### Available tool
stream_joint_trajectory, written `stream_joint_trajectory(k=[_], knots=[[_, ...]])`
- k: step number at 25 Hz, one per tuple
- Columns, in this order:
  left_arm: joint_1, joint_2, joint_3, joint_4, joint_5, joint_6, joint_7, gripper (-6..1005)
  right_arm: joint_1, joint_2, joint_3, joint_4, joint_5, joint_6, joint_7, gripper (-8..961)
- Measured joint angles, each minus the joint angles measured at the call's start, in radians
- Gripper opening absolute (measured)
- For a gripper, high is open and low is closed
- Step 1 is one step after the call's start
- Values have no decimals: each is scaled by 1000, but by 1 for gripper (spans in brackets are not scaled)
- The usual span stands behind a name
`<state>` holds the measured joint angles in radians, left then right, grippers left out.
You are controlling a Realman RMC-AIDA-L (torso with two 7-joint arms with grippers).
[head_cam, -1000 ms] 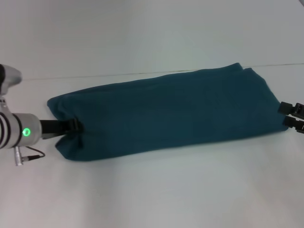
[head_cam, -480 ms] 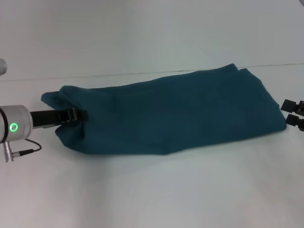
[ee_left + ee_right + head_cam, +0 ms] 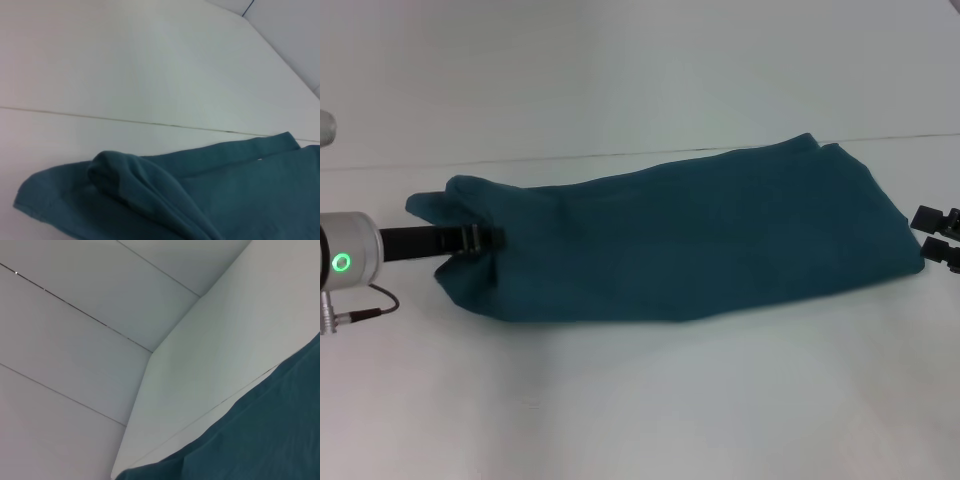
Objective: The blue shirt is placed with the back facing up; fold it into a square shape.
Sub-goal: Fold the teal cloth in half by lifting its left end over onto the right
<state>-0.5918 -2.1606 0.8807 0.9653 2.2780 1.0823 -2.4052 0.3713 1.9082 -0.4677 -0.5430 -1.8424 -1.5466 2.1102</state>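
Note:
The blue shirt's far end (image 3: 895, 235) extends as far as the robot's right gripper, so next the left gripper pulls the shirt toward its own side (image 3: 368, 182) before it folds the bunched end over.
The blue shirt (image 3: 700, 240) lies folded into a long band across the white table (image 3: 640, 400), running from left to right. My left gripper (image 3: 485, 240) is shut on the bunched left end of the shirt and holds that end slightly raised. At the shirt's right end my right gripper (image 3: 938, 235) sits just beside the edge, its two black fingers apart and nothing between them. The left wrist view shows the shirt's (image 3: 240, 195) humped fold. Only a corner of the shirt (image 3: 260, 440) appears in the right wrist view.
A thin seam (image 3: 570, 157) crosses the table behind the shirt. A black cable (image 3: 365, 312) hangs from my left wrist near the table's left side. Bare white tabletop stretches in front of the shirt and behind it.
My left gripper has lifted the shirt's left end up and slightly back, and that end now bulges higher. The right gripper has stayed in place beside the right edge.

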Motion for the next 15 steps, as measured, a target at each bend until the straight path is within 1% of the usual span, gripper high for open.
stream_joint_trajectory(k=[4, 10, 15], knots=[[1, 8, -29, 18, 84, 4, -52, 88, 1, 0, 0, 0, 1, -2, 5, 922], [-7, 35, -173, 16, 233, 2, -98, 89, 1, 0, 0, 0, 3, 2, 5, 922], [-9, 53, -267, 15, 315, -13, -105, 89, 1, 0, 0, 0, 5, 4, 5, 922]])
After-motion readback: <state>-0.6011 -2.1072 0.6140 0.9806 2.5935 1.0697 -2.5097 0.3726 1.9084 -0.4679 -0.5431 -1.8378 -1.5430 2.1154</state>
